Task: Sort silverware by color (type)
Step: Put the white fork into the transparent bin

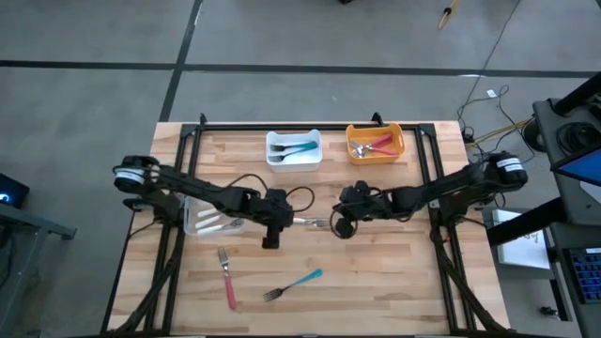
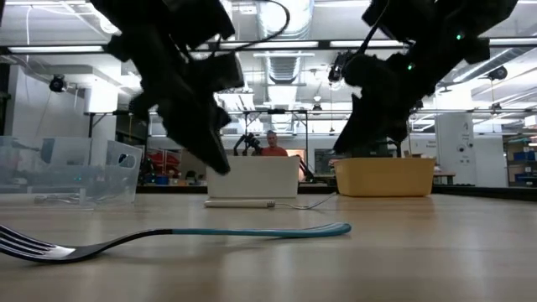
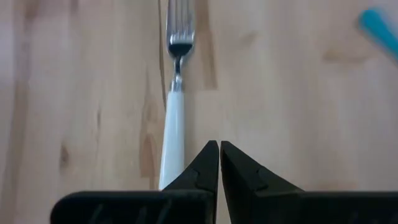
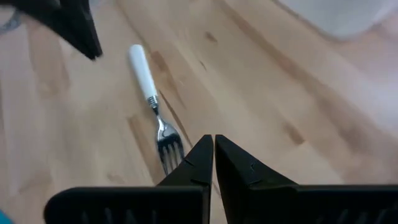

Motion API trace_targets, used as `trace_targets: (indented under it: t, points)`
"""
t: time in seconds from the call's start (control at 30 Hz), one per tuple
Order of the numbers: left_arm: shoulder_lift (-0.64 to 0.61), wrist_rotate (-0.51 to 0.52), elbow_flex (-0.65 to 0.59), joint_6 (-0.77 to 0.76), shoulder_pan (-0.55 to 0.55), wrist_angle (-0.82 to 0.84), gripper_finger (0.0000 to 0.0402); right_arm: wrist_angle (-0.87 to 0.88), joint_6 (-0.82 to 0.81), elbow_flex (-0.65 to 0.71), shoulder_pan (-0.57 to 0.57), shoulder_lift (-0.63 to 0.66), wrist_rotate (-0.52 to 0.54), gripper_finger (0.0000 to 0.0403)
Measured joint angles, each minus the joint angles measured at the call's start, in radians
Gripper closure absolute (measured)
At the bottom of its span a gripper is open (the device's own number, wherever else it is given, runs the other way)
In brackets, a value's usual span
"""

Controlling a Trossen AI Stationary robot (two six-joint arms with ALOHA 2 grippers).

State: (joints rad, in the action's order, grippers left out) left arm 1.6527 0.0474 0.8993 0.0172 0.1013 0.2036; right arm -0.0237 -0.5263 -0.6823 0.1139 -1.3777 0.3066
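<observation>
The white-handled fork's handle is next to my hovering left gripper, so that gripper should move over and down onto the handle's end while my right gripper goes down to the fork's tines.
A white-handled fork lies flat on the table between my two grippers, its handle toward the left one and its tines toward the right one. My left gripper is shut and hovers beside the handle's end. My right gripper is shut too, just beside the tines. In the low view both hang above the table. A red-handled fork and a teal-handled fork lie near the table's near edge.
At the far edge stand a white bin holding teal pieces and an orange bin holding red ones. A clear bin with white pieces sits under the left arm. A person shows in the room beyond.
</observation>
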Motion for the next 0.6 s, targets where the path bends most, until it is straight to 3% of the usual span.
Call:
trace_targets:
  t: [0.13, 0.27, 0.6]
  points:
    - [0.065, 0.08, 0.0, 0.0, 0.0, -0.021, 0.0401, -0.011, -0.121, 0.0, -0.023, -0.04, -0.036, 0.0393]
    - [0.113, 0.086, 0.0, -0.005, -0.003, -0.041, 0.0401, -0.016, -0.178, 0.0, -0.045, -0.055, -0.134, 0.0379]
    - [0.111, 0.083, 0.003, -0.031, 0.005, -0.051, 0.0401, -0.019, -0.286, 0.0, -0.042, -0.059, -0.231, 0.0279]
